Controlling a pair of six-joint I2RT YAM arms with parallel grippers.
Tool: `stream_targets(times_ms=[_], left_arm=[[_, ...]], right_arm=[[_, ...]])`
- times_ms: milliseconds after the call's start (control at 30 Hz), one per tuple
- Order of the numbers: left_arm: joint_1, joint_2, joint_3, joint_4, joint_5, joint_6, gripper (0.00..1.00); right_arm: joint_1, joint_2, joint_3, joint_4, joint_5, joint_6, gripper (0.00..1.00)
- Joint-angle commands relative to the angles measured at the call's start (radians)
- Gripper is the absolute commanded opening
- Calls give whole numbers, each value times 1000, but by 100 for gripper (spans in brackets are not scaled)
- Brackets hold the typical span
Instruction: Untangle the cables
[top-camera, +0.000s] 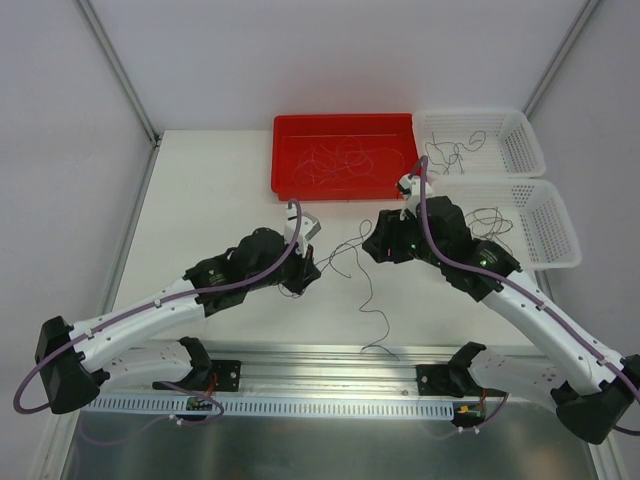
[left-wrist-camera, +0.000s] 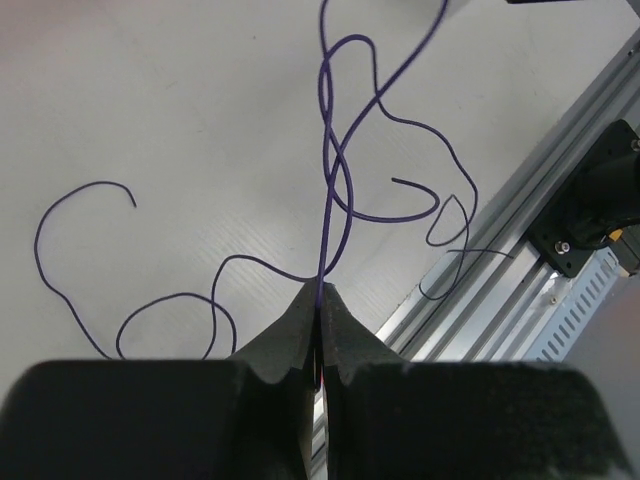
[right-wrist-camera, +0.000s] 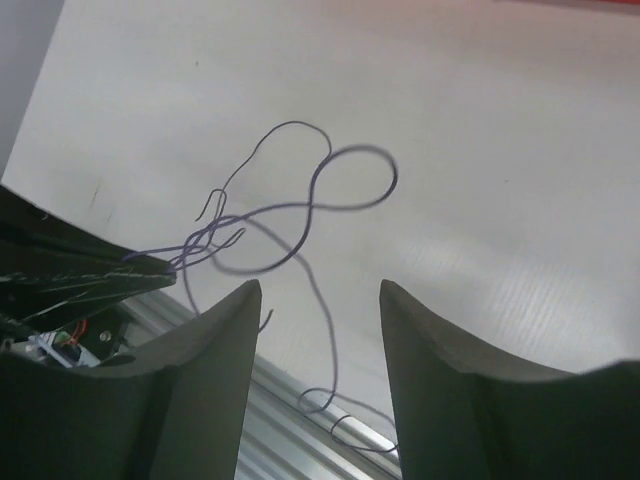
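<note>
I should bring my right gripper back, take the looped cable (right-wrist-camera: 393, 180) with it and pull that cable away from my left gripper, because the cables cross (right-wrist-camera: 310, 206) outside my right gripper's fingers.
The cables (top-camera: 362, 272) are thin purple strands strung between my two grippers above the white table, with one tail trailing down to the front rail. My left gripper (left-wrist-camera: 320, 287) is shut on a purple strand, and loose curls (left-wrist-camera: 345, 150) spread out beyond its tips. From above, the left gripper (top-camera: 303, 272) sits left of the strands. My right gripper (right-wrist-camera: 318, 290) is open; a purple strand (right-wrist-camera: 322, 310) runs past the gap beneath its fingers, touching neither. The right gripper (top-camera: 380, 245) is close to the right of the cables.
A red tray (top-camera: 290, 135) with several thin strands stands at the back. Two white baskets (top-camera: 525, 150) (top-camera: 560, 235) with dark wires stand at the right. The aluminium rail (top-camera: 330, 355) runs along the front edge.
</note>
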Motion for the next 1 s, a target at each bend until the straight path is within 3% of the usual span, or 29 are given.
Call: stream_targets(times_ms=[0,133,300,767,967], left_arm=[[9,31,46,-16,-16,-39,0],[9,47,77,-33,-23,-49,0],[9,47,89,-56,-40,-62,0],[9,14,92,-75,-42,-64,0],[9,13,97,-85,-59,-64,0]], right_arm=[[7,-37,-47,118,-118,45,56],[10,-96,-145,230,-170,56,58],[8,-159,-237,253,-183,11,63],[7,100,-340,313,-95,-34,68],[25,49,-369,377,-126,-15,66]])
